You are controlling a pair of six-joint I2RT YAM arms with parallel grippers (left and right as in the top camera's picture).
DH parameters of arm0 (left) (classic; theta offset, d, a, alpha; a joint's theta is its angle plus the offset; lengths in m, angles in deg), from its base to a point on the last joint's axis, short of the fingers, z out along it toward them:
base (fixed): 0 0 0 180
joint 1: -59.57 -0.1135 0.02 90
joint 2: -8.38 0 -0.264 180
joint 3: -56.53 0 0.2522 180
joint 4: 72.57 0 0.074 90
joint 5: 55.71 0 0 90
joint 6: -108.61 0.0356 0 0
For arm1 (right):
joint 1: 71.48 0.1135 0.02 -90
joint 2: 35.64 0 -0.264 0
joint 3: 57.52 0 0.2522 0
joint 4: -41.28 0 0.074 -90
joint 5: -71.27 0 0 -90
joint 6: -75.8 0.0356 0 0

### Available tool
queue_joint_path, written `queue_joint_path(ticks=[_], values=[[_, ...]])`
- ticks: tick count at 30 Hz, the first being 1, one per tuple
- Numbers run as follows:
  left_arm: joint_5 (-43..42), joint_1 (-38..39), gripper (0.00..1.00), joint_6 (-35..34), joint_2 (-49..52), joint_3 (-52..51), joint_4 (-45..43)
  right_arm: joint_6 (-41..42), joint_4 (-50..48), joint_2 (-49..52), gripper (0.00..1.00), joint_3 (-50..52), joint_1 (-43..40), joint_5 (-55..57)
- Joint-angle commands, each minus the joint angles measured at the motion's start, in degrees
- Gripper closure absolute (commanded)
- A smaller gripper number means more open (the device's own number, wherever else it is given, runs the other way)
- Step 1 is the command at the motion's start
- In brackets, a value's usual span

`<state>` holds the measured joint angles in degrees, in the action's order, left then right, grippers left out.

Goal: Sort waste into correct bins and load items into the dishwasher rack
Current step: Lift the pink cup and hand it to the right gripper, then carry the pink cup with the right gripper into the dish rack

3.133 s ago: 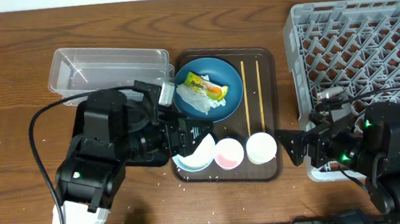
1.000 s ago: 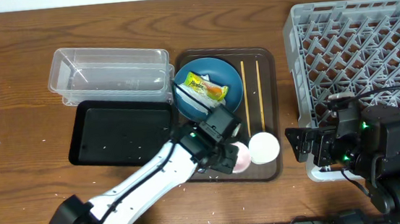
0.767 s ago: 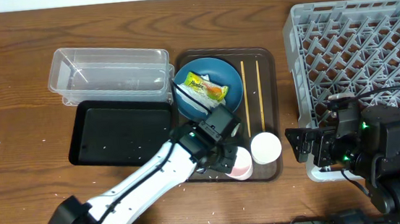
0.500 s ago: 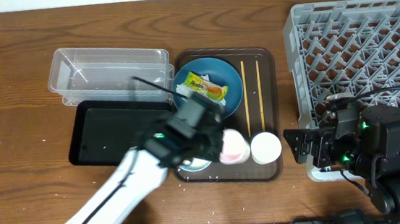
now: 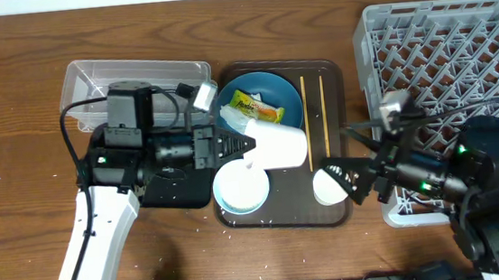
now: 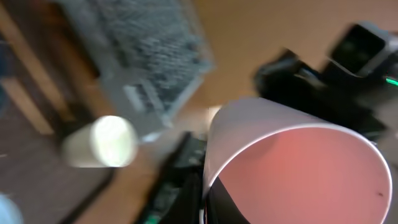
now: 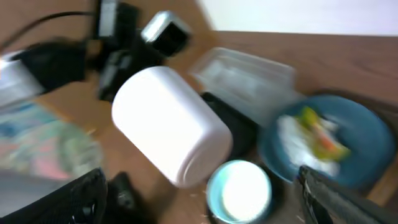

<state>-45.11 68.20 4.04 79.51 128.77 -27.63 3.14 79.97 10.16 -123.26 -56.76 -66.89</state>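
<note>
I should take the pink cup (image 5: 255, 147) by its closed end (image 5: 298, 145) with my right gripper and load it, because my left gripper is holding the cup by its rim, far from the grey rack.
My left gripper (image 5: 248, 146) is shut on the rim of the small pink cup (image 5: 279, 146), which lies on its side in the air above the brown tray. In the left wrist view the pink cup (image 6: 292, 168) fills the lower right of the frame, one finger inside it. My right gripper (image 5: 344, 181) stands open beside the white cup (image 5: 324, 186), partly over it. The white bowl (image 5: 242, 188) stands on the tray's front left. The blue plate (image 5: 284, 101) holds the yellow-green wrapper (image 5: 256, 109) and the white tissue (image 5: 247, 129). Two chopsticks (image 5: 306, 121) lie to its right. The grey rack (image 5: 451, 59) is at the right.
The clear tub (image 5: 131, 85) stands at the back left, and the black tray (image 5: 181, 189) lies in front of it, mostly under my left arm. The brown serving tray (image 5: 333, 78) holds the dishes. Rice grains (image 5: 238, 221) dot the table's front.
My left gripper shut on the pink cup and lifted it off the tray, tipping it sideways. My right arm reached left to the white cup.
</note>
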Motion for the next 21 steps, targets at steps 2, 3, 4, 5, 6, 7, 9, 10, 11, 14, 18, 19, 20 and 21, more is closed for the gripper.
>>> queue_joint_path(ticks=[2,3,4,5,6,7,9,10,11,14,18,19,20,21], values=[[-10.8,0.2,0.94,0.3,-0.1,1.1,-0.2,2.6,-5.1,3.9,0.10,-0.8,4.7,-5.0],[-10.7,0.4,0.94,0.3,-0.1,1.1,-0.2,2.6,-6.3,5.3,0.11,-0.8,5.8,-5.0],[-10.8,0.4,0.94,0.3,-0.1,1.1,-0.2,2.6,-7.2,6.8,0.12,-0.8,7.0,-5.0],[-10.7,0.5,0.94,0.3,-0.1,1.1,-0.2,2.9,-7.7,7.9,0.13,-0.8,7.8,-5.0],[-10.7,0.5,0.94,0.3,-0.1,1.1,-0.2,3.1,-8.1,8.9,0.15,-0.8,8.5,-5.1],[-10.7,0.5,0.94,0.3,-0.1,1.1,-0.2,3.3,-8.7,10.1,0.17,-0.8,9.4,-5.2],[-10.7,0.5,0.94,0.3,-0.1,1.1,-0.2,3.3,-10.2,11.7,0.22,-0.8,10.8,-6.0],[-10.7,0.5,0.94,0.3,-0.1,1.1,-0.2,3.3,-11.3,12.3,0.27,-0.8,11.3,-6.8],[-10.7,0.5,0.94,0.3,-0.1,1.1,-0.2,3.3,-12.7,12.8,0.32,-0.8,11.9,-7.6],[-10.7,0.5,0.94,0.3,-0.1,1.1,-0.2,3.4,-16.1,13.0,0.47,-0.8,12.8,-8.5],[-10.7,0.5,0.94,0.3,-0.1,1.1,-0.2,3.4,-16.6,12.2,0.51,-0.8,12.6,-8.9],[-10.7,0.5,0.94,0.3,-0.1,1.1,-0.2,3.4,-16.6,12.0,0.48,-0.8,12.6,-8.9],[-10.7,0.5,0.94,0.3,-0.1,1.1,-0.2,3.4,-16.6,11.7,0.32,-0.8,12.6,-8.9],[-10.8,0.5,0.94,0.1,-0.1,1.1,-0.2,3.0,-16.6,11.4,0.17,-0.8,12.6,-8.9]])
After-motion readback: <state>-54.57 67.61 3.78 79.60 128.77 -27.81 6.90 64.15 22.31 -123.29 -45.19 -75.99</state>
